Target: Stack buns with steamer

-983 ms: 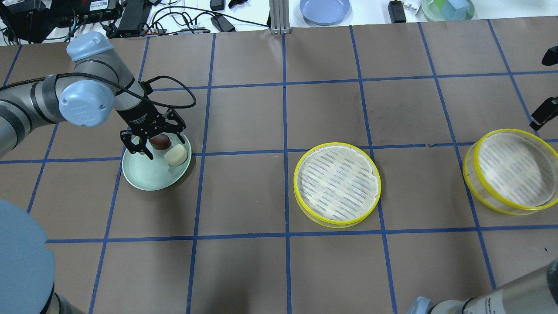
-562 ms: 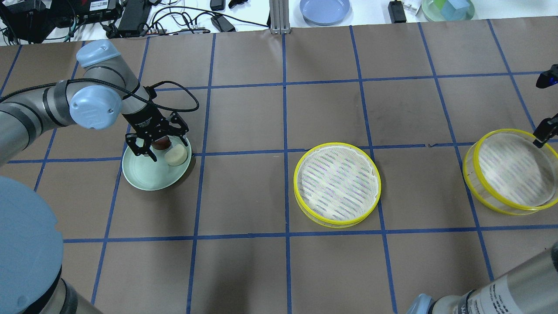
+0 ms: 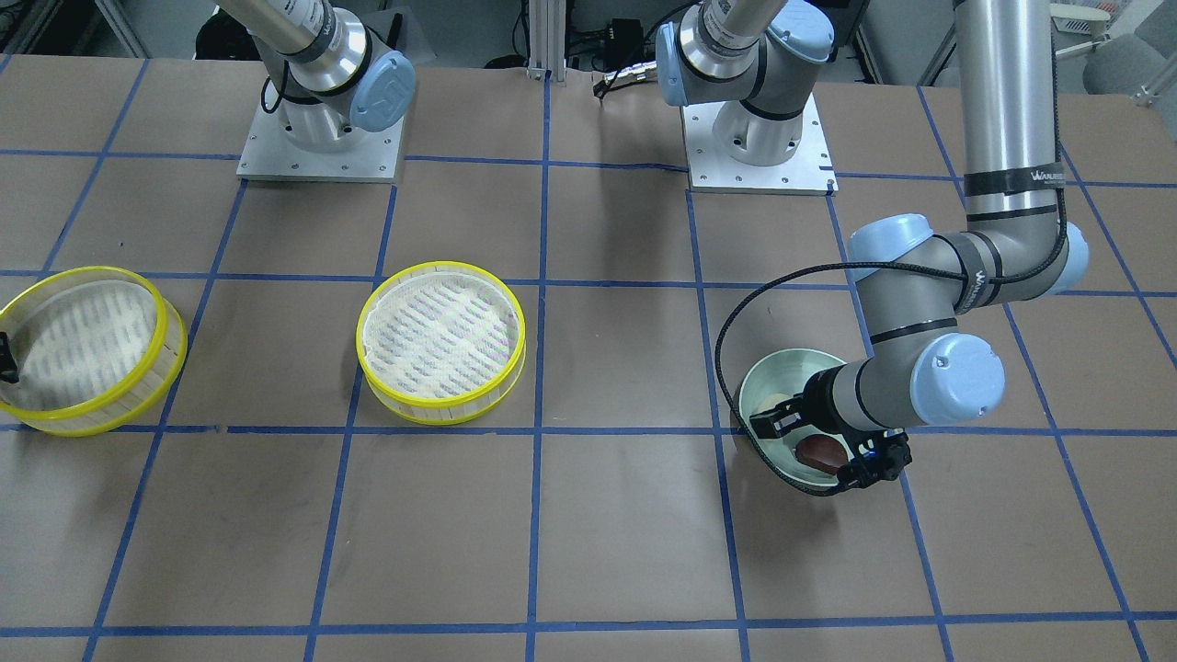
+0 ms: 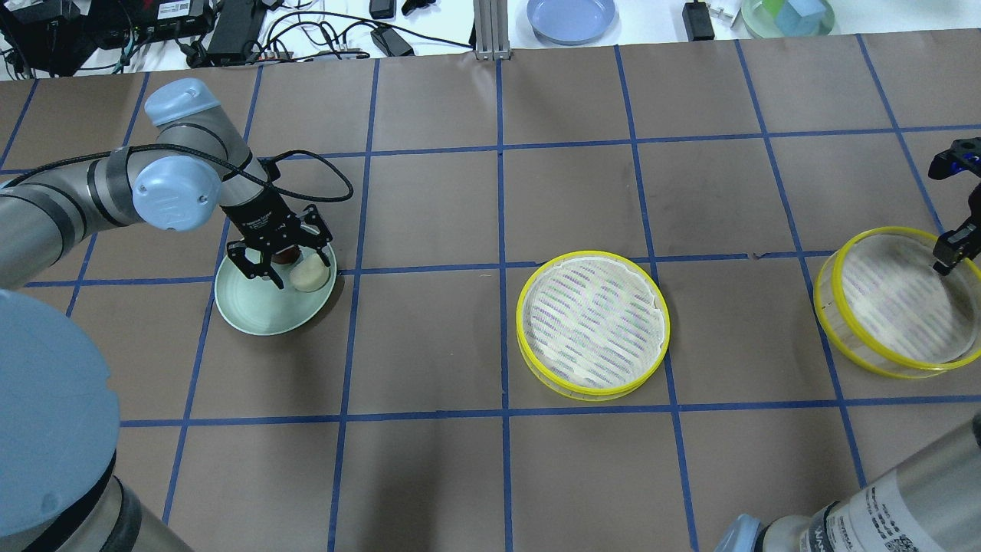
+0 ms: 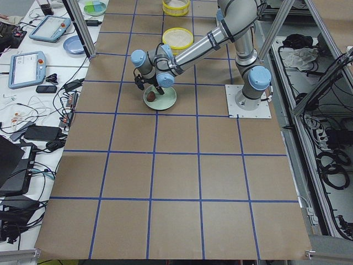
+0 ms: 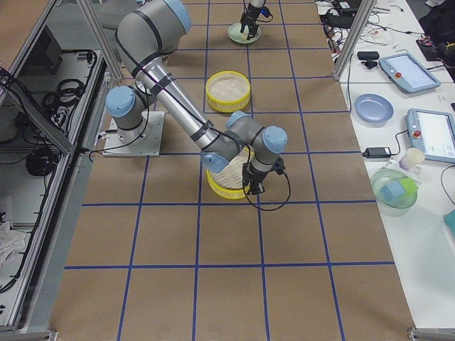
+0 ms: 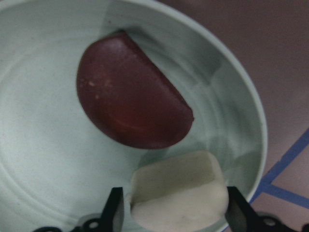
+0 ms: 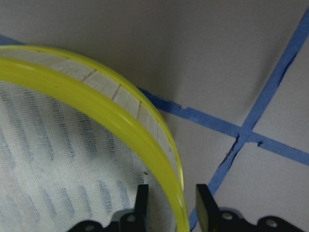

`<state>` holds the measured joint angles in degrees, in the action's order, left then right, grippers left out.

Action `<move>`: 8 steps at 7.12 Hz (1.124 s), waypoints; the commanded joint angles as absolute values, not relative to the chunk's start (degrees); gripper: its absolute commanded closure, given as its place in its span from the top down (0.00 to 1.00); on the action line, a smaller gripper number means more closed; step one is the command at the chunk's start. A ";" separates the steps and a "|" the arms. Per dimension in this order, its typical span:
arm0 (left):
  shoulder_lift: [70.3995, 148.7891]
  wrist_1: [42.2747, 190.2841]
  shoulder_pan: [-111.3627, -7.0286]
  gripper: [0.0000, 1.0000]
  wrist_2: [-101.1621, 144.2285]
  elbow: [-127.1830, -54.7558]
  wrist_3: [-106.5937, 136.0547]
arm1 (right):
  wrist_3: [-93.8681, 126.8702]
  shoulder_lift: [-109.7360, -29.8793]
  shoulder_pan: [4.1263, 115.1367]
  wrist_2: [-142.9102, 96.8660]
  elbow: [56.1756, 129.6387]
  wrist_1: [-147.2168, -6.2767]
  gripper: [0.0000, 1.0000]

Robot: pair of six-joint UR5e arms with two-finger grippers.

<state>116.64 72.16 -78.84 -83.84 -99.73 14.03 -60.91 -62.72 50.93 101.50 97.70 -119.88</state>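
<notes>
I expect the middle of the cream-white bun (image 7: 177, 193) to squeeze narrow and its end to bulge past my fingers when I lift it, because puffy, rounded edges (image 7: 212, 200) show between my fingers.
The cream-white bun (image 4: 308, 277) and the dark reddish-brown bun (image 7: 130, 104) lie side by side on the pale green plate (image 4: 253, 310). My left gripper (image 4: 295, 268) is low over the plate and open. In the left wrist view its fingertips (image 7: 116, 210) flank the cream bun (image 7: 178, 193). One yellow-rimmed steamer (image 4: 520, 322) stands mid-table. A second steamer (image 4: 831, 307) stands at the far right. My right gripper (image 4: 944, 261) stands astride its far rim (image 8: 120, 113), jaws narrow, one finger inside and one outside, with a small gap showing.
The table is brown paper with a blue tape grid. Beyond its far edge lie cables, a blue plate (image 4: 571, 17) and a green dish (image 4: 788, 17). The arm bases (image 3: 759, 138) stand at the robot's side.
My left gripper has shifted right and down over the plate, toward the cream bun. My right gripper has come in from the right edge and down onto the right steamer's rim.
</notes>
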 commanded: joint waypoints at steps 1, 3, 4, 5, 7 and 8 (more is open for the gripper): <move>116.89 72.16 -78.84 0.00 -83.94 -99.23 11.62 | -62.13 -62.58 50.89 101.60 97.73 -119.80 0.05; 115.24 72.42 -78.23 0.00 -84.11 -98.79 11.51 | -62.14 -63.28 50.98 101.69 97.65 -119.62 0.01; 113.75 72.60 -77.61 0.00 -84.11 -98.18 11.51 | -61.88 -64.15 50.98 101.52 97.56 -119.27 0.01; 111.73 73.82 -77.78 0.00 -84.11 -96.78 12.38 | -61.18 -65.90 51.06 101.34 97.56 -117.27 0.02; 108.04 77.16 -81.45 0.00 -81.67 -94.05 21.57 | -56.81 -71.78 52.99 100.64 97.56 -109.72 0.02; 107.15 76.47 -85.48 0.00 -76.86 -93.96 23.53 | -55.12 -73.37 55.43 100.72 97.56 -106.03 0.02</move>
